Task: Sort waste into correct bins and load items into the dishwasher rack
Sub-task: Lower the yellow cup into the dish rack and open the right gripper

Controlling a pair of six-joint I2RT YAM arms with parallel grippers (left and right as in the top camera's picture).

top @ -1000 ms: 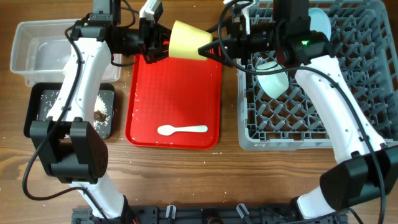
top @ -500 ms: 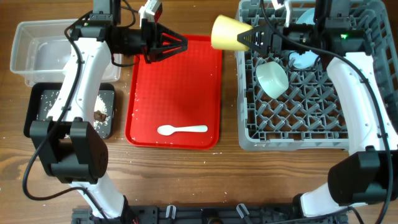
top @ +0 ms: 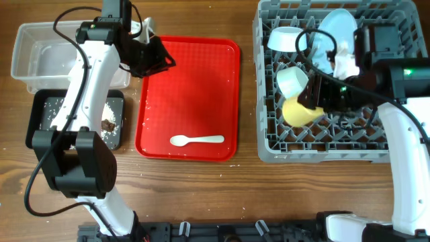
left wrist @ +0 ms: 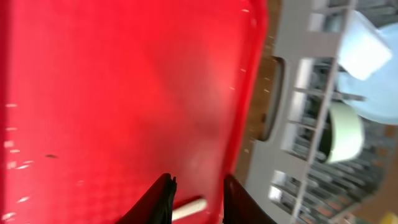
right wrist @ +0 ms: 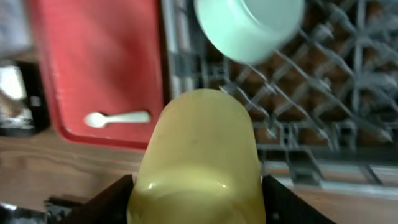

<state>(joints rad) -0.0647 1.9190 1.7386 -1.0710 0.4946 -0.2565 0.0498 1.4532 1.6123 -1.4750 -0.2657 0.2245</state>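
Note:
The yellow cup (top: 297, 113) is hanging close up against the pale green bowl, so the robot's right gripper should take it back to the rack's free front corner (top: 276, 144) next to the red tray.
My right gripper (top: 306, 107) is shut on the yellow cup (top: 299, 111) and holds it on its side over the front left part of the grey dishwasher rack (top: 329, 151). In the right wrist view the cup (right wrist: 199, 149) fills the space between my fingers (right wrist: 112, 199). A pale green bowl (top: 293, 82), a pale blue bowl (top: 285, 38) and the pale blue plate (top: 336, 32) sit in the rack. The white spoon (top: 196, 140) lies on the red tray (top: 195, 87). My left gripper (top: 163, 59) is open and empty over the tray's back left corner.
The clear tub (top: 44, 57) stands at the back left. In front of it is the black tray (top: 47, 117) with white rice and a dark brown lump (top: 107, 124). The left wrist view shows the spoon's handle (left wrist: 189, 207) below my open fingers.
My right gripper carried the yellow cup from above the tray's back right into the rack, lower and forward. My left gripper drew back to the left, empty.

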